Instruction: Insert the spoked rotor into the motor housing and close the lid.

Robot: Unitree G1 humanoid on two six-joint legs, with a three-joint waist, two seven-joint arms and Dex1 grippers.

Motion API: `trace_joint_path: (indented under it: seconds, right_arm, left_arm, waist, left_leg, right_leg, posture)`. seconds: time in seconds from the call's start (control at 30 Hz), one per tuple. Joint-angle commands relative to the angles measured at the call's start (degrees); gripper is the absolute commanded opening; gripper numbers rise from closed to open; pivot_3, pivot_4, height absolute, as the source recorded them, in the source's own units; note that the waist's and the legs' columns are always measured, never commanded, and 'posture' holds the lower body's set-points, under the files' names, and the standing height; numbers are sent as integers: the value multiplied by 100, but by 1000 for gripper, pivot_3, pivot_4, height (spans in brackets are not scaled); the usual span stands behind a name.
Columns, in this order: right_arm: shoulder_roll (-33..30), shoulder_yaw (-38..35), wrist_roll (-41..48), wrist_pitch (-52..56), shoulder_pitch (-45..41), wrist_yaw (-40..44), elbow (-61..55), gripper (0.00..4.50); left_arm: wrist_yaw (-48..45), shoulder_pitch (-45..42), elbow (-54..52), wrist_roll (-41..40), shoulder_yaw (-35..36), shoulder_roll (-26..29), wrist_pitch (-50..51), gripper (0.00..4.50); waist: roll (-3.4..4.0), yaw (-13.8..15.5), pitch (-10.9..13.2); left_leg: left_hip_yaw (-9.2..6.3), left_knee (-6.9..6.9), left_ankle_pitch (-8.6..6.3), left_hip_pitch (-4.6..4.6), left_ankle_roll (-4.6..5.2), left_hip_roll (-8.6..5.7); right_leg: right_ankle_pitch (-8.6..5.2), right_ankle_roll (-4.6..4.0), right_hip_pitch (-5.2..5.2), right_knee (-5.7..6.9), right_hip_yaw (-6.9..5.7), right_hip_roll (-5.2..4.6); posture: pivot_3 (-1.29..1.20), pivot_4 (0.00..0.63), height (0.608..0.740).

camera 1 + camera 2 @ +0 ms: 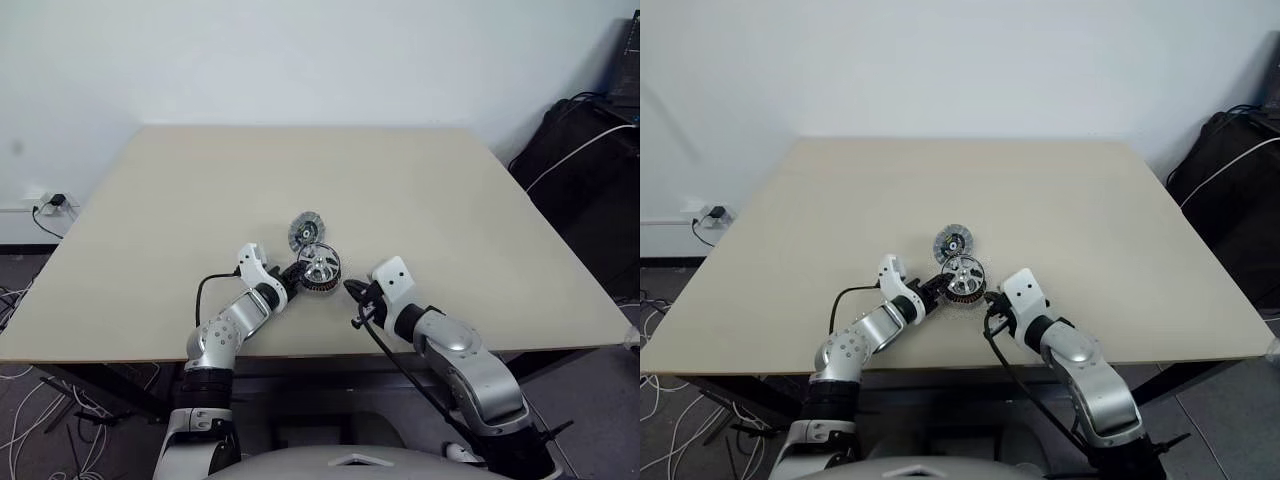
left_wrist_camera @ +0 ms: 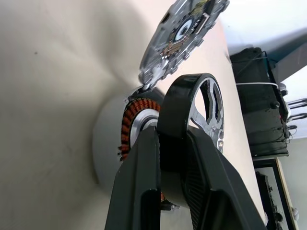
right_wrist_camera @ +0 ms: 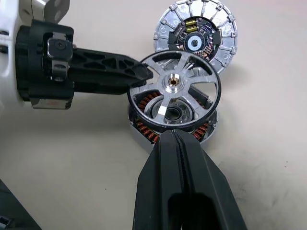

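Note:
My left gripper's fingers are on both sides of the rotor's rim (image 3: 134, 100), which must go down inside the motor housing. Next, I let go of the rotor over the copper windings (image 3: 145, 129) and move back.
My left gripper (image 3: 144, 72) is shut on the dark rim of the spoked rotor (image 3: 174, 91), a silvery wheel with slim spokes and a small hub. The rotor hangs tilted just over the motor housing (image 3: 158, 132), whose copper windings (image 2: 133, 125) show beneath it on the table. Whether rotor and housing touch I cannot tell. The lid (image 3: 195, 36) lies just beyond the housing, ribbed face up with its dark hub showing. My right gripper (image 3: 173, 135) is shut and empty, its tips close to the housing's near edge. From the head, the rotor (image 1: 320, 265) sits between both grippers.
The beige table (image 1: 420, 190) stretches wide around the parts. Its front edge runs just below my arms. A black bag (image 1: 590, 170) with a white cable stands off the table at the right, and a wall socket (image 1: 50, 203) with cables is at the left.

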Motion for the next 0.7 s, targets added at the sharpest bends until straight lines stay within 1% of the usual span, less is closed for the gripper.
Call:
trace_joint_path:
  seconds: [0.03,0.3,0.37,0.63,0.7]
  right_arm:
    - [6,-38,40,-53,-99,-31,-219,0]
    - [4,-47,36,-56,-99,-53,-223,0]
    - [4,-49,35,-55,-99,-58,-223,0]
    - [7,-46,29,-61,-137,-57,-186,0]
    - [11,-41,31,-62,-148,-55,-178,0]
  left_arm:
    - [14,135,-2,-108,-133,-788,48,358]
    - [13,134,44,-120,-131,-809,93,358]
    - [2,131,45,-128,-120,-814,97,1081]
    - [14,161,-130,-182,-166,-708,64,3608]
    - [41,190,-234,-200,-152,-669,66,3608]
  waist:
    - [0,-1,0]
    - [0,-1,0]
    - [0,-1,0]
    - [-2,-1,-5]
    - [-2,-3,-5]
  left_leg:
    - [0,0,0,0,0,0]
    - [0,0,2,0,-3,0]
    - [0,0,3,0,-4,0]
    - [0,2,2,13,-2,0]
    - [0,3,3,17,-3,0]
  right_leg:
    - [0,0,0,0,0,0]
    - [0,0,0,0,0,0]
    - [0,0,0,0,0,0]
    - [1,0,15,3,0,0]
    - [1,1,18,4,0,0]
  posture:
    - [0,0,740]
    - [0,0,740]
    - [0,0,740]
    - [0,0,740]
    - [0,0,740]
